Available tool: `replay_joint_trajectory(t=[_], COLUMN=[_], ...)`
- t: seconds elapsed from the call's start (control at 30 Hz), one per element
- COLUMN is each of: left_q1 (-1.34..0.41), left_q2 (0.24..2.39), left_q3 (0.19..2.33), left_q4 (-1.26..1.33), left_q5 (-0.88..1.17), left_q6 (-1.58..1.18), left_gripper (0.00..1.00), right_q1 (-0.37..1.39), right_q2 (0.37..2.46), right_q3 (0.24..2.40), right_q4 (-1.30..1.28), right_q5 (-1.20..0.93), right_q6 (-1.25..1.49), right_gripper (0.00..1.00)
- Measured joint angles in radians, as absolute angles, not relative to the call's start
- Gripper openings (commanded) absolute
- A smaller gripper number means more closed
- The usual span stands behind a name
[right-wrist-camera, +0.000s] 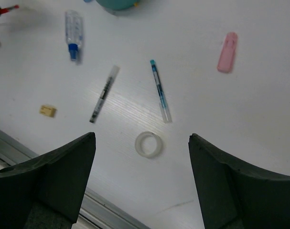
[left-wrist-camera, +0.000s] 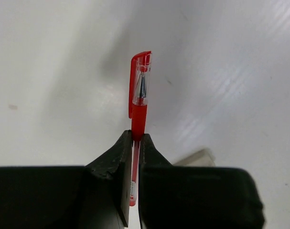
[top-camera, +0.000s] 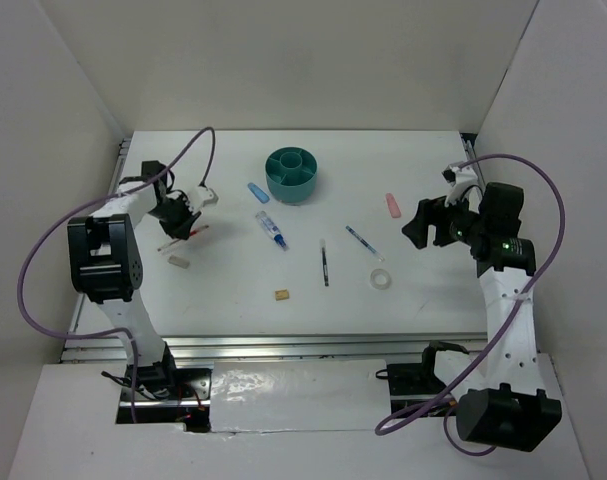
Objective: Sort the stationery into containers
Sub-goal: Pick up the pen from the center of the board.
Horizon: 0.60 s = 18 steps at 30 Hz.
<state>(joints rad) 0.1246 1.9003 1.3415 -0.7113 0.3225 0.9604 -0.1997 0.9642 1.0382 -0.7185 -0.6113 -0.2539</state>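
I should continue to carry the red pen toward the teal organiser [top-camera: 291, 175] with my left gripper until my right gripper takes the cap end [left-wrist-camera: 142, 78], which sticks out free past the fingers.
My left gripper [left-wrist-camera: 135, 138] is shut on a red pen [left-wrist-camera: 139, 90] at the table's left side; the pen also shows in the top view [top-camera: 186, 238]. The teal organiser [top-camera: 292, 174] stands at the back centre. My right gripper [right-wrist-camera: 142, 138] is open and empty, held above the right side of the table [right-wrist-camera: 149, 144]. On the table lie a thin dark pen [top-camera: 325, 264], a blue-white pen [top-camera: 363, 242], a pink highlighter [top-camera: 392, 205], a light blue highlighter [top-camera: 258, 192], a tan block [top-camera: 281, 295] and a blue-capped clear item [top-camera: 272, 230].
A whitish block [top-camera: 178, 261] lies near the left gripper and shows blurred in the left wrist view [left-wrist-camera: 197, 156]. White walls close in the table on three sides. A metal rail [top-camera: 283, 345] runs along the near edge.
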Motion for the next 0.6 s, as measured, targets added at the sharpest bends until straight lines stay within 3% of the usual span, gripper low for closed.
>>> replay_joint_trajectory(t=[0.3, 0.6], left_q1=[0.115, -0.125], left_q2=[1.774, 1.372], left_q3=[1.675, 1.482], left_q4=[-0.757, -0.536], left_q5=[0.586, 0.778], left_q6=[0.718, 0.315], left_gripper=[0.0, 0.0], right_q1=[-0.091, 0.118], right_q2=[0.991, 1.177], right_q3=[1.188, 1.447], right_q4=[-0.529, -0.298], right_q5=[-0.741, -0.72], right_q6=[0.037, 0.313], right_gripper=[0.82, 0.78])
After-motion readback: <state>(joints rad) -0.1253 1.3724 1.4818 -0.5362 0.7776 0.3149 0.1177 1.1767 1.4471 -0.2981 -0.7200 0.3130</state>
